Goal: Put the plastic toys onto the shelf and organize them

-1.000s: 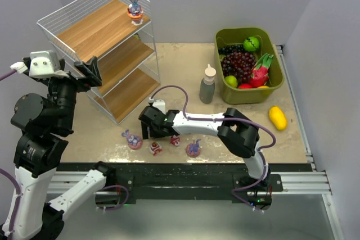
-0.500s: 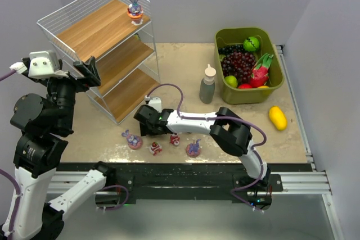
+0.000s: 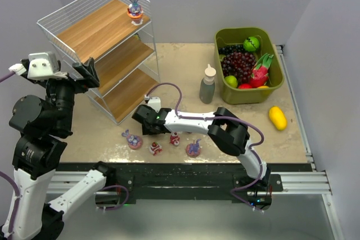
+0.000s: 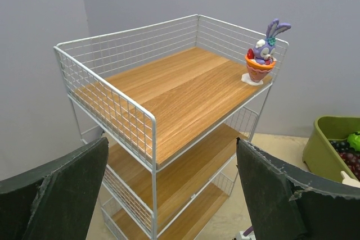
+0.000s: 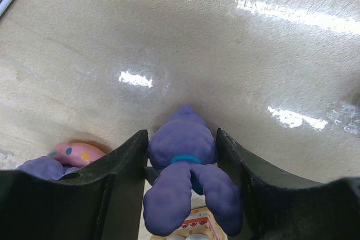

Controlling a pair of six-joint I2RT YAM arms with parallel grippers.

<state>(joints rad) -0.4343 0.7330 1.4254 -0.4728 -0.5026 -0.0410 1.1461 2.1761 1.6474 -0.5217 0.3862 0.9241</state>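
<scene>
Next, my right gripper passes the purple bunny (image 5: 183, 141) it is holding to my left gripper, since the top board (image 3: 100, 23) lies beside my left gripper.
My right gripper (image 3: 146, 124) is low on the table in front of the shelf (image 3: 107, 54). In its wrist view both fingers press the sides of a purple long-eared bunny toy (image 5: 183, 144), so the right gripper (image 5: 183, 158) is shut on it. A pink-based toy (image 5: 76, 154) lies just to its left. Several more toys stand near the front edge: (image 3: 134, 140), (image 3: 155, 148), (image 3: 175, 139), (image 3: 193, 149). One bunny in a cup (image 3: 135, 8) stands on the shelf's top board, the same bunny (image 4: 260, 60) in the left wrist view. My left gripper (image 3: 90, 71) hangs open and empty beside the shelf (image 4: 169, 94).
An olive-green bin (image 3: 275, 82) with grapes, a green apple and a dragon fruit stands at the back right. A small bottle (image 3: 208, 84) stands left of it. A yellow lemon-shaped fruit (image 3: 277, 117) lies on the table to the right.
My right gripper has slid left along the table and closed its fingers onto the purple bunny. The left arm has barely moved.
</scene>
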